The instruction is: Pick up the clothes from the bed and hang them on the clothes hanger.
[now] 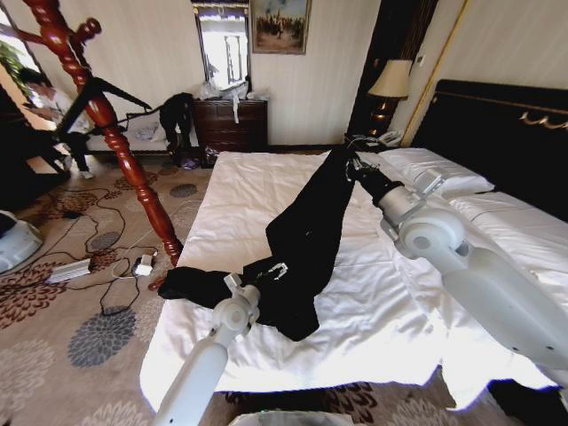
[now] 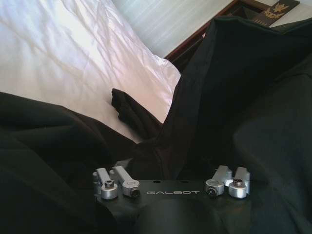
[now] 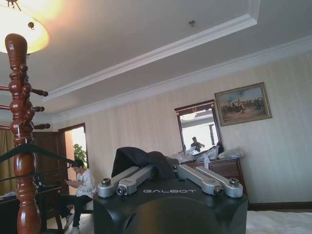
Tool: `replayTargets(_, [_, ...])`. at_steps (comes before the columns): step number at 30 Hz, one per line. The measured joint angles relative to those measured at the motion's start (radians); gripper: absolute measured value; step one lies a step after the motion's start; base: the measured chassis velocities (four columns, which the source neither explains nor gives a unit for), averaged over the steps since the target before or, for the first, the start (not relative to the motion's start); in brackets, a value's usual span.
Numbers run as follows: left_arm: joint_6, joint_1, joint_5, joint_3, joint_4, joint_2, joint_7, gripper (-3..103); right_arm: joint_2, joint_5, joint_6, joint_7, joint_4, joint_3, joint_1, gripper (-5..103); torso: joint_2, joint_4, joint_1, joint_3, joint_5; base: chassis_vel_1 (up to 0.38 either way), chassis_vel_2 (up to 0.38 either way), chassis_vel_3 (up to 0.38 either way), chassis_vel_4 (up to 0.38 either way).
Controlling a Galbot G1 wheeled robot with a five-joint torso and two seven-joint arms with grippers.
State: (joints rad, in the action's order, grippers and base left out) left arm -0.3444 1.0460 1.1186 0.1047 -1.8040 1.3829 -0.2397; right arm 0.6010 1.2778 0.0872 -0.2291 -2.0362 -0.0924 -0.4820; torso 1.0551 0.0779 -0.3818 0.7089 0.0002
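Observation:
The black garment's near part (image 1: 292, 307) is loosely folded, so the black garment will open out into a wide, sagging sheet when the robot lifts it with both grippers.
The clothes (image 1: 306, 231), one long black garment, lie stretched across the white bed (image 1: 382, 319) from its left edge towards the pillows. My right gripper (image 1: 353, 167) is shut on the far end and holds it lifted. In the right wrist view a bunch of black cloth (image 3: 141, 158) sits pinched in that gripper (image 3: 163, 168). My left gripper (image 1: 271, 269) rests on the near part of the garment. In the left wrist view it (image 2: 170, 161) stands open, its tips sunk in black cloth (image 2: 243, 97). The red-brown clothes hanger (image 1: 106, 115) stands off the bed's left side (image 3: 22, 146).
A thin black hanger (image 1: 111, 87) hangs on the stand. Cables and a power strip (image 1: 71, 269) lie on the carpet by its foot. White pillows (image 1: 435, 169) and the black headboard (image 1: 506, 133) are on the right. A dresser (image 1: 231, 124) and a lamp (image 1: 390, 84) stand at the back wall.

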Motion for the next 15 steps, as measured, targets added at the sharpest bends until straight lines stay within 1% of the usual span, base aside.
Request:
replayTargets(1, [0.000, 0.000, 0.000, 0.000, 0.000, 0.000, 0.000, 82, 0.000, 0.000, 0.000, 0.000, 0.000, 0.000, 0.000, 1, 0.000, 0.0000, 0.000, 0.000, 0.0000, 0.000, 0.000, 0.000, 0.000])
replayTargets(4, [0.002, 0.009, 0.000, 0.001, -0.003, -0.003, 0.002, 66, 0.001, -0.004, -0.003, 0.000, 0.002, -0.011, -0.009, 1, 0.000, 0.0000, 0.000, 0.000, -0.0002, 0.000, 0.000, 0.000, 0.000])
replayTargets(5, [0.002, 0.009, 0.000, 0.001, -0.003, -0.003, 0.002, 66, 0.001, -0.004, -0.003, 0.000, 0.002, -0.011, -0.009, 1, 0.000, 0.0000, 0.000, 0.000, -0.0002, 0.000, 0.000, 0.000, 0.000])
replayTargets(7, [0.005, 0.017, 0.002, 0.006, -0.013, -0.010, 0.005, 55, 0.006, -0.007, -0.006, 0.000, 0.002, -0.015, -0.011, 1, 0.000, -0.0001, 0.000, 0.000, -0.0002, 0.000, 0.000, 0.000, 0.000])
replayTargets(9, [0.007, 0.020, 0.003, 0.008, -0.017, -0.012, 0.010, 55, 0.009, -0.008, -0.007, 0.000, 0.002, -0.015, -0.011, 1, 0.000, -0.0001, 0.000, 0.000, -0.0002, 0.000, 0.000, 0.000, 0.000])
replayTargets(10, [0.009, 0.024, 0.003, 0.010, -0.022, -0.012, 0.018, 44, 0.012, -0.009, -0.009, 0.000, 0.001, -0.016, -0.010, 1, 0.000, -0.0001, 0.000, 0.000, -0.0002, 0.000, 0.000, 0.000, 0.000])
replayTargets(12, [0.015, 0.032, 0.017, 0.013, -0.027, -0.004, 0.038, 33, 0.015, -0.009, -0.012, -0.001, 0.000, -0.019, -0.010, 1, 0.000, -0.0001, 0.000, 0.000, -0.0002, 0.000, 0.000, 0.000, 0.000])
replayTargets(14, [0.015, 0.035, 0.027, 0.015, -0.030, 0.003, 0.043, 33, 0.015, -0.009, -0.014, -0.002, -0.001, -0.021, -0.010, 1, 0.000, -0.0001, 0.000, 0.000, -0.0002, 0.000, 0.000, 0.000, 0.000])
replayTargets(15, [0.015, 0.037, 0.033, 0.016, -0.032, 0.010, 0.045, 28, 0.015, -0.009, -0.015, -0.002, -0.002, -0.023, -0.011, 1, 0.000, 0.0000, 0.000, 0.000, -0.0002, 0.000, 0.000, 0.000, 0.000])
